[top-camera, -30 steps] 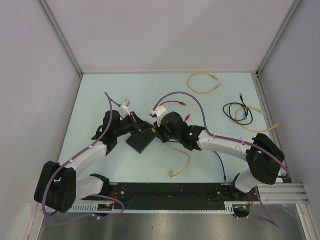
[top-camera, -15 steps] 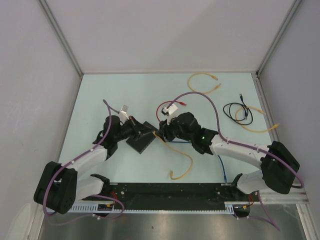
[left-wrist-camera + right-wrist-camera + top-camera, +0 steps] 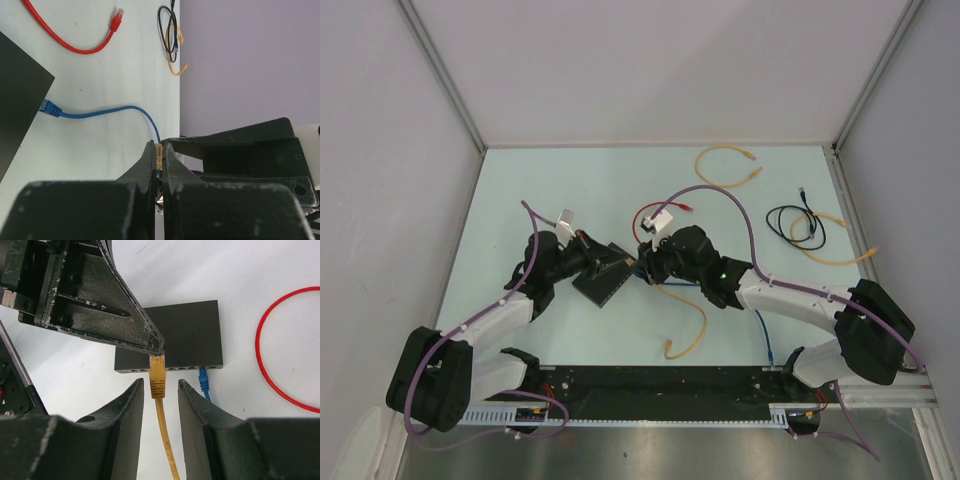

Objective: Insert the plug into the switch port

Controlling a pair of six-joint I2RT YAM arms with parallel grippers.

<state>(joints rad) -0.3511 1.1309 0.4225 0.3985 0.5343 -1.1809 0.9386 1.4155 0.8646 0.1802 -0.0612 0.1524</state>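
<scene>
My left gripper covers the yellow plug's front tip [image 3: 157, 361], so next my right gripper takes the boot while my left gripper goes to steady the switch [image 3: 194, 335].
The switch [image 3: 175, 332] is a flat black box lying on the pale table, with its row of ports facing my right wrist camera. In the top view the switch [image 3: 601, 284] lies between both arms. A yellow plug [image 3: 157, 376] on a yellow cable [image 3: 694, 318] points at the port row. My left gripper [image 3: 159, 148] is shut on the plug's front tip, and its fingers [image 3: 142, 337] reach in from the upper left. My right gripper [image 3: 160, 385] is open, with its jaws either side of the plug's boot and clear of it. Whether the tip sits inside a port is hidden.
A blue plug [image 3: 203, 380] sits in a port near the switch's right end, its cable [image 3: 764, 335] trailing to the near edge. A red cable [image 3: 267, 360] loops to the right. A yellow cable [image 3: 725, 165] and a black cable [image 3: 794, 222] lie at the far right.
My right gripper has opened off the yellow plug and drawn back a little to the right. The left gripper stays shut on the plug at the switch's edge.
</scene>
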